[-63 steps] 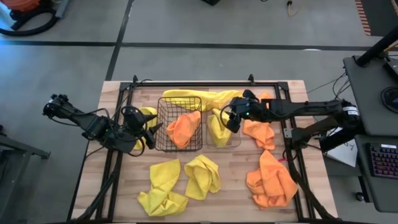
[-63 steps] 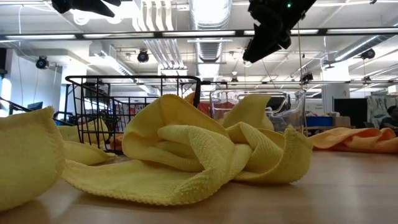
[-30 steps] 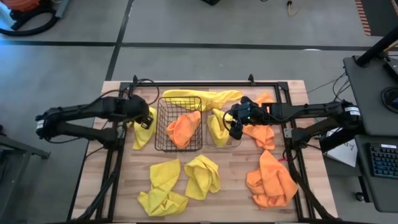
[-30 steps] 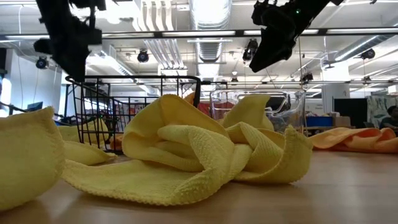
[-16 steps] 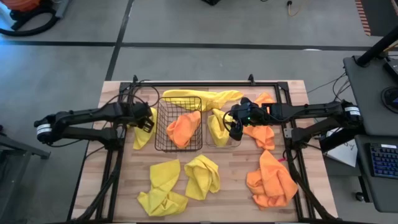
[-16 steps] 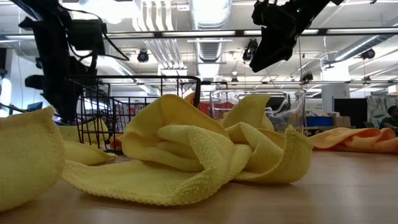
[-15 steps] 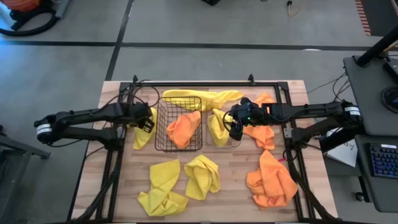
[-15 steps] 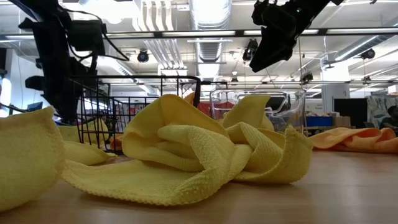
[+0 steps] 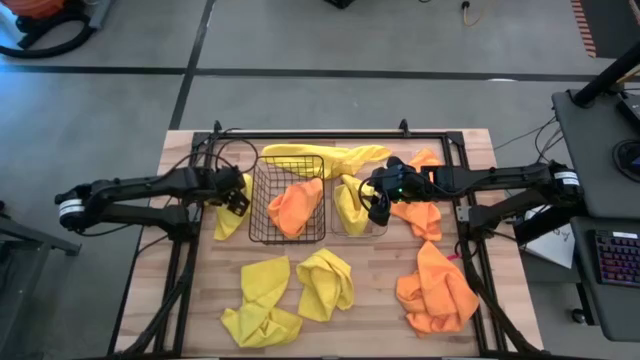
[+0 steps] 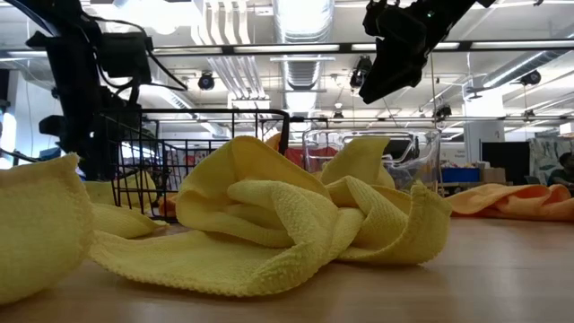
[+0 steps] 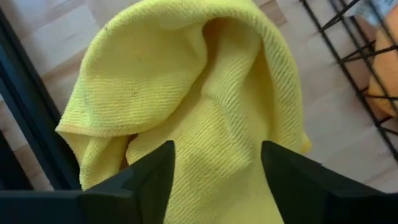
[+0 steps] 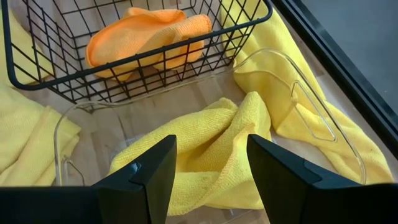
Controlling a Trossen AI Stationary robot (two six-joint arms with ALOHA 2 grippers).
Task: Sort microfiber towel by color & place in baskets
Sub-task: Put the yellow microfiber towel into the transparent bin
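Note:
The yellow towel [image 9: 229, 221] will hang down like a hood around the pinch when the robot lifts it, because a loose arched fold [image 11: 252, 22] curls out past the left gripper's fingers.
A crumpled yellow towel [image 9: 229, 217] [image 11: 186, 99] lies on the table just left of the black wire basket [image 9: 262, 200]. My left gripper [image 9: 238, 197] [image 11: 217, 180] stands open right above it, pointing steeply down, one finger on each side of the cloth's middle. The wire basket holds an orange towel [image 9: 297, 205] [image 12: 143, 37]. My right gripper [image 9: 378, 207] [image 12: 211, 171] hangs open and empty over the clear plastic basket [image 12: 311, 118], in which a yellow towel [image 12: 205, 149] lies. My left gripper stands over the yellow towel's bunched middle [image 11: 217, 143] from above, its fingers spread across the cloth, which lies slack on the table. I cannot tell whether the fingertips touch it.
Two yellow towels [image 9: 262, 300] [image 9: 325, 280] lie near the front edge, and an orange towel [image 9: 435, 290] at the front right. Another orange towel [image 9: 415, 215] lies right of the clear basket. A long yellow towel [image 9: 325, 155] lies behind both baskets. A black frame [image 9: 185, 270] borders the table.
My left gripper has come down onto the yellow towel beside the wire basket. The towel lies where it was. My right gripper has kept still over the clear basket.

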